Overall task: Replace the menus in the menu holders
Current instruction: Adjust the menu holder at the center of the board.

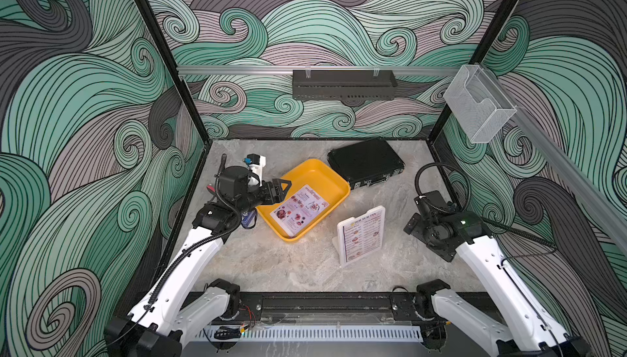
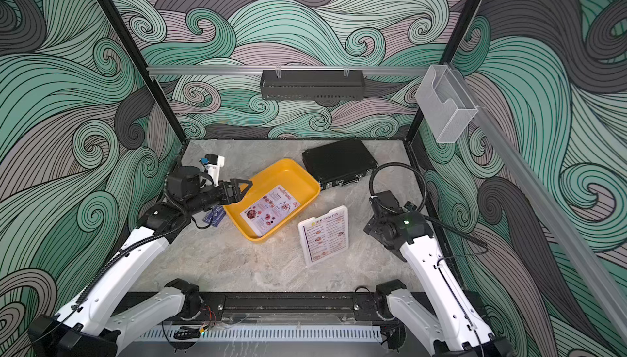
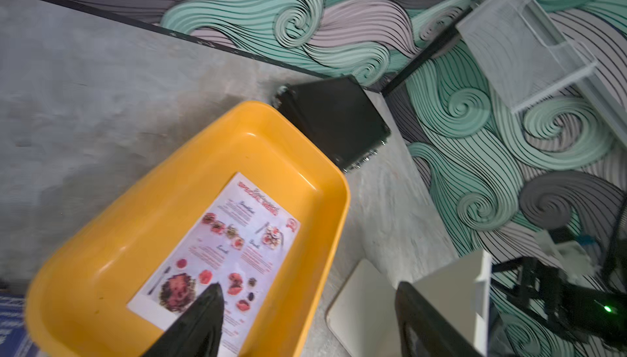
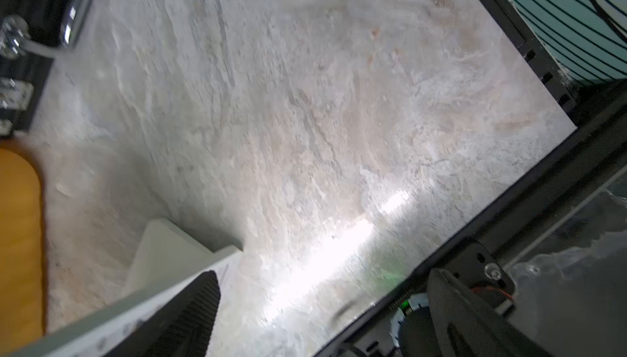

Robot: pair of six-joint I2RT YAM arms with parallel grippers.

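Observation:
The white menu (image 1: 363, 235) fills the menu holder, so my left gripper should steady the menu holder's top edge (image 1: 369, 212) while my right gripper comes to the white menu's side.
The pale "SPECIAL MENU" sheet (image 1: 300, 209) (image 3: 220, 246) lies flat in the yellow bin (image 1: 334, 182). The white "DIM SUM INN" menu (image 1: 362, 233) stands inside the milky-white menu holder (image 1: 342, 236) (image 2: 324, 236), upright on the table right of the bin. My left gripper (image 1: 283, 187) (image 3: 308, 290) hovers over the bin's left rim, open, with nothing between its fingers. My right gripper (image 4: 324, 275) hangs low over bare table just right of the holder, open and empty. In the right wrist view the holder's edge (image 4: 169, 253) lies beside one finger.
A closed black case (image 1: 366, 163) lies behind the bin. A small blue box (image 1: 248, 219) sits under my left arm and a white camera is mounted on that arm's wrist. A black perforated rack (image 1: 344, 83) and a clear box (image 1: 478, 104) hang on the walls.

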